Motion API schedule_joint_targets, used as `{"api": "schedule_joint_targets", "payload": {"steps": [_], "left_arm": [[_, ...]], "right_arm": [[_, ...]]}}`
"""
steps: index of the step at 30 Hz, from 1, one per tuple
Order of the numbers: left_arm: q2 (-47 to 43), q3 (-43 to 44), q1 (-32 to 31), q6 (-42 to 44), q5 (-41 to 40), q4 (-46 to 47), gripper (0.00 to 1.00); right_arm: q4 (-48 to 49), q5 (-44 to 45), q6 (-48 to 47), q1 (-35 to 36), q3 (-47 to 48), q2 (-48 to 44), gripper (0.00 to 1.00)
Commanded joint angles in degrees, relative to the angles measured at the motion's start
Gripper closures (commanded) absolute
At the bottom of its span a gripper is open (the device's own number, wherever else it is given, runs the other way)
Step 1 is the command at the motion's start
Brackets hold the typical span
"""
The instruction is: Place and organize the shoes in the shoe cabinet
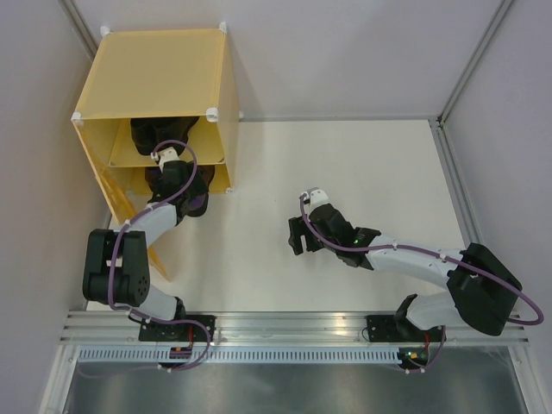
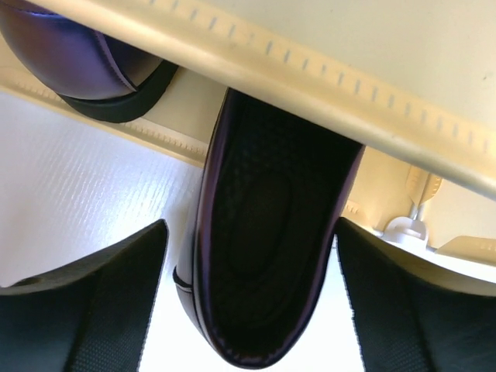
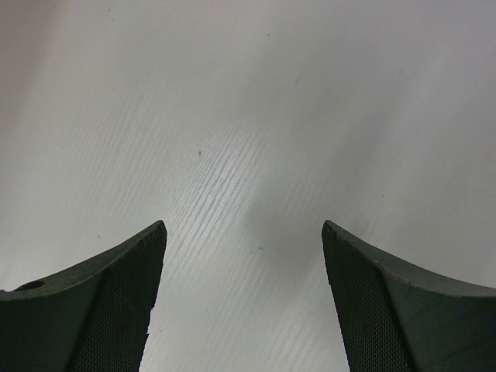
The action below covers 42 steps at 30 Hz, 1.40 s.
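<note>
The dark purple shoe sticks out past the cabinet's lower shelf (image 2: 180, 147), so next my left gripper moves back, brings its fingers closer together and pushes the shoe's heel (image 2: 249, 353) inward.
The yellow-orange shoe cabinet (image 1: 164, 73) stands at the back left with its door (image 1: 121, 203) swung open. Dark shoes (image 1: 151, 131) sit on its upper level. More shoes (image 1: 197, 194) lie at the lower opening. My left gripper (image 1: 172, 168) reaches into that opening. In the left wrist view it (image 2: 252, 232) is open around the heel of a dark purple shoe (image 2: 271, 178), with a bare gap on each side. That shoe's toe runs in under the shelf edge (image 2: 325, 85). A second purple shoe (image 2: 70, 62) lies beside it. My right gripper (image 1: 299, 235) (image 3: 244, 232) hangs open over the bare table.
The white table (image 1: 345, 164) is walled by grey panels at the left, back and right. The open door juts out toward my left arm's elbow. A metal rail (image 1: 293, 323) carries both arm bases along the near edge.
</note>
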Motion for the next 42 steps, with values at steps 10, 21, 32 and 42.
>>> {"api": "schedule_joint_targets", "payload": {"steps": [10, 21, 32, 42], "left_arm": [[1.21, 3.34, 0.47, -1.23, 1.48, -5.3, 0.04], [-0.8, 4.31, 0.47, -1.75, 3.59, -9.34, 0.53], [-2.74, 11.17, 0.47, 1.23, 1.22, -10.13, 0.89], [3.23, 12.75, 0.56, 7.03, -3.26, -2.58, 0.84]], "right_arm": [[1.87, 0.92, -0.57, -0.23, 0.16, -0.13, 0.15], [1.96, 0.74, -0.48, -0.23, 0.24, 0.14, 0.15], [1.96, 1.0, -0.48, -0.23, 0.33, 0.4, 0.15], [1.88, 1.27, -0.48, -0.23, 0.42, 0.84, 0.15]]}}
